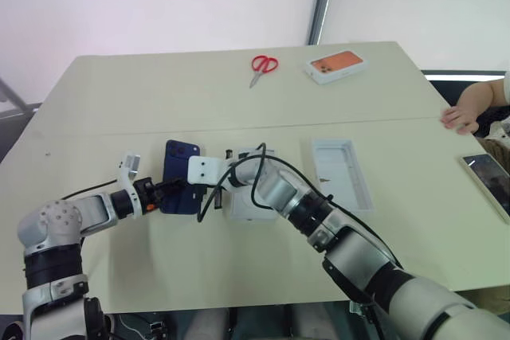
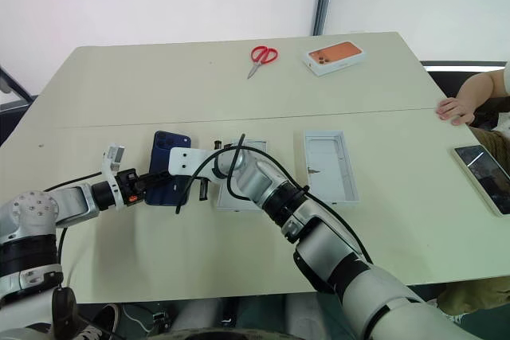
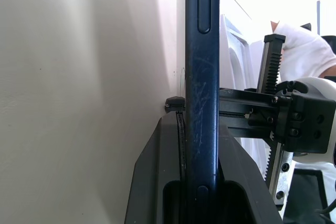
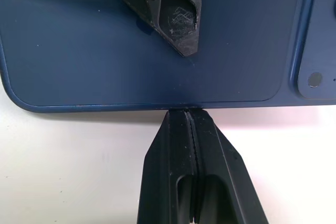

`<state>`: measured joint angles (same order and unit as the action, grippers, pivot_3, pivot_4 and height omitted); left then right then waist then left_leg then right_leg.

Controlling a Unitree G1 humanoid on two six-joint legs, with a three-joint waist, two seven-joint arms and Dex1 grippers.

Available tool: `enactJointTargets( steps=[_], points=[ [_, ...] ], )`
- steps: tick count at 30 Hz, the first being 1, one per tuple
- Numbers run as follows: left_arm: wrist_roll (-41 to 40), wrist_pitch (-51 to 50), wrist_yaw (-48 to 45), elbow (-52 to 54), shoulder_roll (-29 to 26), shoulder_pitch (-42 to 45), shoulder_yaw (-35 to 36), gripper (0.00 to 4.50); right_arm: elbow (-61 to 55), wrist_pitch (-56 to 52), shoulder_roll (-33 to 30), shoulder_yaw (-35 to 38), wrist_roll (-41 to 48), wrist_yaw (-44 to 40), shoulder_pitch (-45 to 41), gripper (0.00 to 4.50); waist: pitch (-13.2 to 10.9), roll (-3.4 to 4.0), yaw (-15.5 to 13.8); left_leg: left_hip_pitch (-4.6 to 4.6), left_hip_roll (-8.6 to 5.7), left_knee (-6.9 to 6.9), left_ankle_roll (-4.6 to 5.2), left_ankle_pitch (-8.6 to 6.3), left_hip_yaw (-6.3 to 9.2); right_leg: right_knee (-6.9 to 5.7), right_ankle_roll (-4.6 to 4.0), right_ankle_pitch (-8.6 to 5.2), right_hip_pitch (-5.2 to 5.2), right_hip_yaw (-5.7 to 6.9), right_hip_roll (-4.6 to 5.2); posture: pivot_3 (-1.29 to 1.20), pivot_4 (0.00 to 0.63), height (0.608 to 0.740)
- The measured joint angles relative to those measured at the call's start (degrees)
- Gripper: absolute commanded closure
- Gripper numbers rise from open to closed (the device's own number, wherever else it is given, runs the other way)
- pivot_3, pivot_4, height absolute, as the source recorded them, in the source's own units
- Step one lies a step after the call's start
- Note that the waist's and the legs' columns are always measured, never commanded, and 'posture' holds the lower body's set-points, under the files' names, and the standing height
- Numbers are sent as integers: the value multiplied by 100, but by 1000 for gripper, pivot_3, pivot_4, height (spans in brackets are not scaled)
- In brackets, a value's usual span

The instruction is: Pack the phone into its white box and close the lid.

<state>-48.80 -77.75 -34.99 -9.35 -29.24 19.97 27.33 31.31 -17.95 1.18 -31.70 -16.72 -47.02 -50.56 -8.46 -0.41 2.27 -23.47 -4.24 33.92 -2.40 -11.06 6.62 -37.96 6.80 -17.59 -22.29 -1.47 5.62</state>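
Observation:
The white box [image 1: 246, 203] is under my right gripper's wrist. Next, my right gripper moves back from the phone, takes the box's near end [image 1: 253, 218] and slides the box to the phone.
The dark blue phone [image 1: 180, 160] is left of centre on the table, its camera cluster at the far end. My left gripper [image 1: 170, 189] is shut on its near part; in the left wrist view the phone's edge [image 3: 202, 35] stands between the two fingers [image 3: 164, 150]. My right gripper [image 4: 191, 112] is shut with nothing in it, tips against the phone's long edge [image 4: 105, 51]. The white box [image 1: 244, 209] lies just right of the phone, mostly hidden under my right wrist. The lid [image 1: 343, 174] lies inside-up further right.
Red scissors [image 1: 263, 64] and a box with an orange phone picture [image 1: 336, 66] lie at the far side of the table [image 1: 143, 93]. A person's hand [image 1: 462, 118] rests at the right edge, near another phone [image 1: 488, 174].

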Motion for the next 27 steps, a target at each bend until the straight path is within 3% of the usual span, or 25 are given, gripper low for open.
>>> enactJointTargets(
  steps=[6, 11, 14, 21, 27],
  points=[
    [-341, -135, 312, -78, 489, -137, 596, 4491, -1228, -343, -84, 1430, 1389, -200, 295, 4500, -4, -5, -30, -13, 1, 2, 1, -1, 1, 5, 0, 0, -4, 1, 1, 0, 150, 740],
    [-607, -429, 571, -513, 530, 116, 1006, 4491, -2129, -825, -462, 1862, 2088, -451, 659, 4500, -6, -9, -25, -14, 3, 1, 2, -2, -1, 8, 1, -1, -3, 2, -1, 0, 150, 740],
    [-788, -612, 646, -845, 516, 321, 1232, 4500, -2675, -1151, -934, 1918, 2497, -772, 1088, 3639, -7, -12, -13, -41, 4, 8, 3, -2, -2, 8, 1, -1, -8, 2, -1, 0, 150, 740],
    [-992, -696, 768, -872, 598, 461, 1361, 4500, -3654, -1206, -2245, 1268, 2640, -1554, 1976, 295, -9, -14, 14, -84, 10, 20, 1, 0, -6, 5, 2, -1, -47, 2, -5, 0, 150, 740],
    [-1007, -649, 740, -641, 610, 404, 1041, 4500, -4038, -1119, -2906, 846, 2490, -1779, 2224, 295, -13, -20, 2, -87, 10, 24, 1, 0, -6, 6, 2, -1, -47, 2, -4, 0, 150, 740]
  ],
)
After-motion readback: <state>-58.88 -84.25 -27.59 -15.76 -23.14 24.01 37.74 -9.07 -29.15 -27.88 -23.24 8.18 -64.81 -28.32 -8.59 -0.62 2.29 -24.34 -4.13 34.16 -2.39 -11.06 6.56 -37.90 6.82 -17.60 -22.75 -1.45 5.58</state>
